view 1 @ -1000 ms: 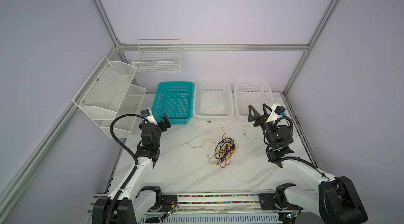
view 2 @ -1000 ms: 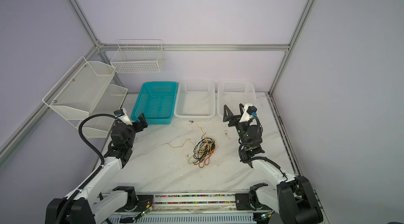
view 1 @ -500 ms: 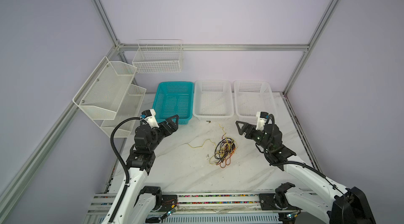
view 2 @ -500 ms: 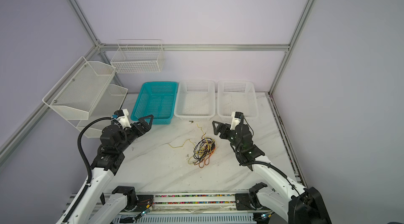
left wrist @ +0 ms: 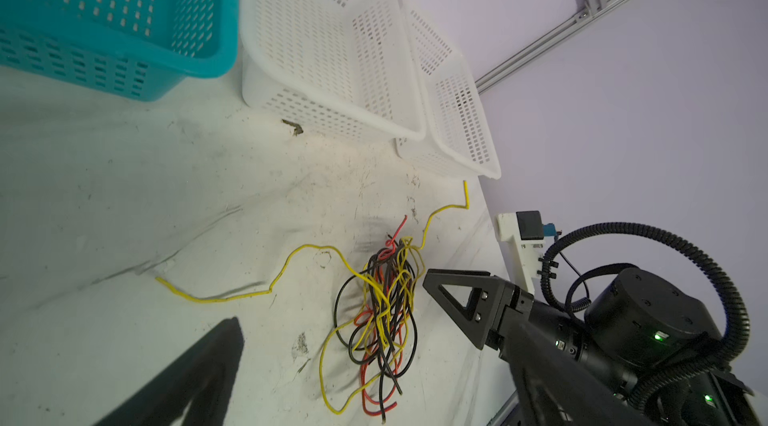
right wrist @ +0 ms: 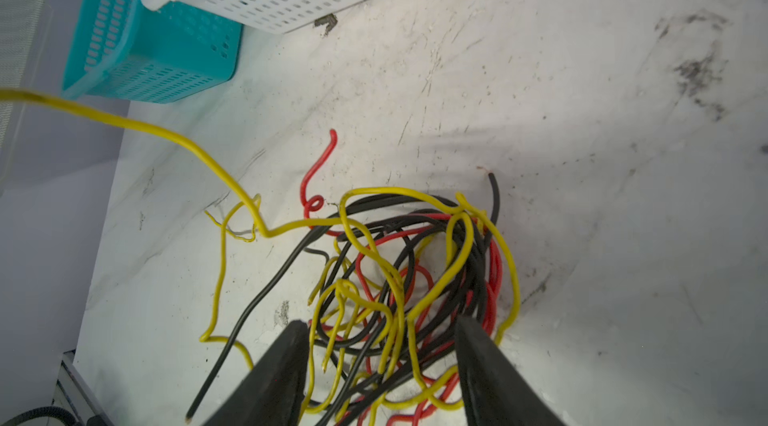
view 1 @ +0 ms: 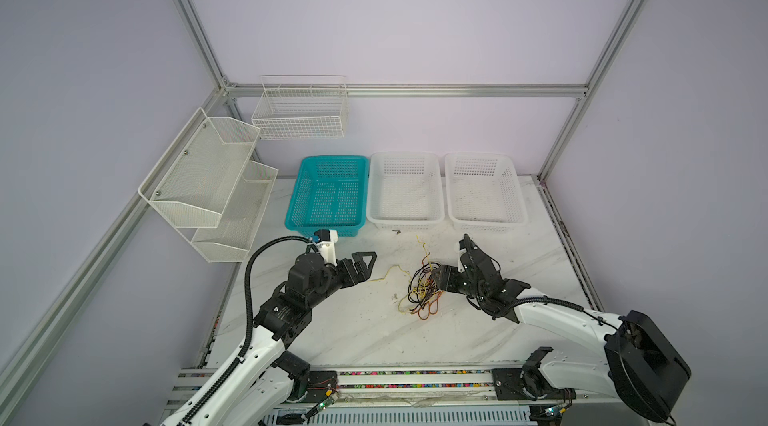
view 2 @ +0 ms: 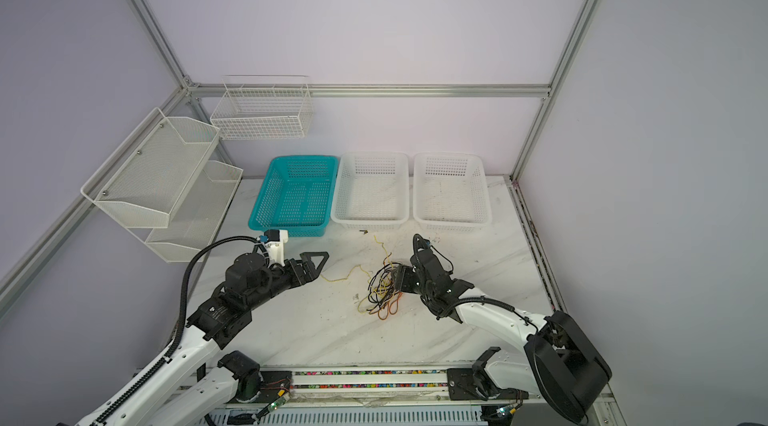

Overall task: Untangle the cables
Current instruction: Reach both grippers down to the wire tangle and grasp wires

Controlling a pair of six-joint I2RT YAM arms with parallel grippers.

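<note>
My left gripper is to hold the tangle's near side (view 1: 416,296) before my right gripper pulls a yellow piece out, because yellow strands of cable (right wrist: 393,286) weave through the black and red ones.
The cables (view 1: 423,291) (view 2: 384,294) lie as one tangle of yellow, black and red strands on the white marble table. My right gripper (view 1: 437,276) (view 2: 395,274) is down at the tangle's right side. In the right wrist view its jaws (right wrist: 381,324) stand apart with several strands of the cables (right wrist: 399,278) between them. One yellow strand (view 1: 388,272) runs left, ending just in front of my left gripper (view 1: 369,265) (view 2: 321,261), which is open and empty. The left wrist view shows the cables (left wrist: 382,307), both of its own fingers (left wrist: 199,374) and the right gripper (left wrist: 461,299).
A teal basket (view 1: 299,195) and two white baskets (view 1: 405,218) (view 1: 484,221) line the table's far edge. A small dark scrap (view 1: 395,231) lies before the middle one. White mesh shelves (view 1: 208,178) and a wire basket (view 1: 301,112) hang at the left and back.
Both arms have swung inward toward the tangle. The right gripper has dropped onto the tangle's right side and its jaws have narrowed. The left stays wide open.
</note>
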